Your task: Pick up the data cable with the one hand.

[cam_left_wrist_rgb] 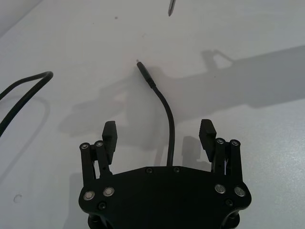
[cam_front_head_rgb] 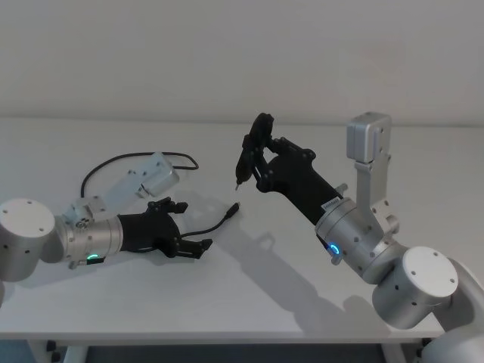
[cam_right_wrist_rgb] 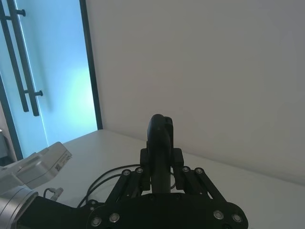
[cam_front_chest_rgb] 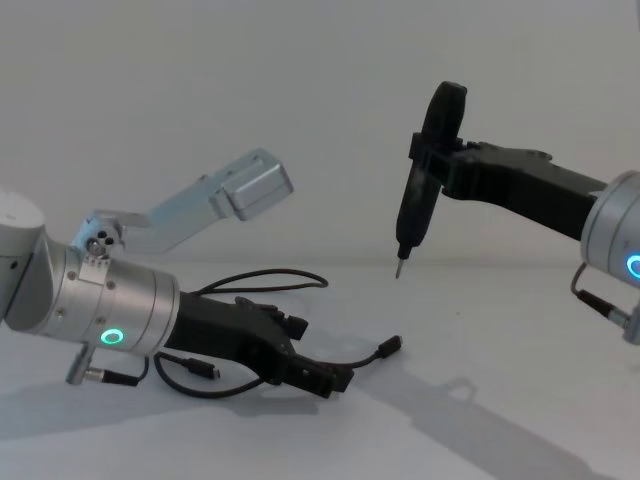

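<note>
The data cable's plug (cam_front_chest_rgb: 389,347) will stick out nearly level when I pick it up, because only a short, smoothly curved piece (cam_left_wrist_rgb: 167,110) of the data cable goes past the fingers.
The data cable (cam_front_head_rgb: 218,224) is a thin black cord lying on the white table (cam_front_head_rgb: 287,302). It loops back behind my left arm, and one plug (cam_front_head_rgb: 236,206) points toward the middle. My left gripper (cam_front_head_rgb: 189,227) is open and low over the table. In the left wrist view the data cable (cam_left_wrist_rgb: 169,124) runs between the two fingers (cam_left_wrist_rgb: 110,136), apart from both, and ends in its plug (cam_left_wrist_rgb: 144,74). In the chest view the left gripper (cam_front_chest_rgb: 315,352) straddles the data cable (cam_front_chest_rgb: 368,357). My right gripper (cam_front_head_rgb: 257,155) is raised, shut on a black pen-shaped tool (cam_front_chest_rgb: 418,205).
The tool's tip (cam_front_head_rgb: 237,184) hangs above the table just beyond the cable's plug. Another plug (cam_front_chest_rgb: 207,370) of the cable lies under my left arm. A white wall stands behind the table. The table's front edge (cam_front_head_rgb: 227,336) is close to both arms.
</note>
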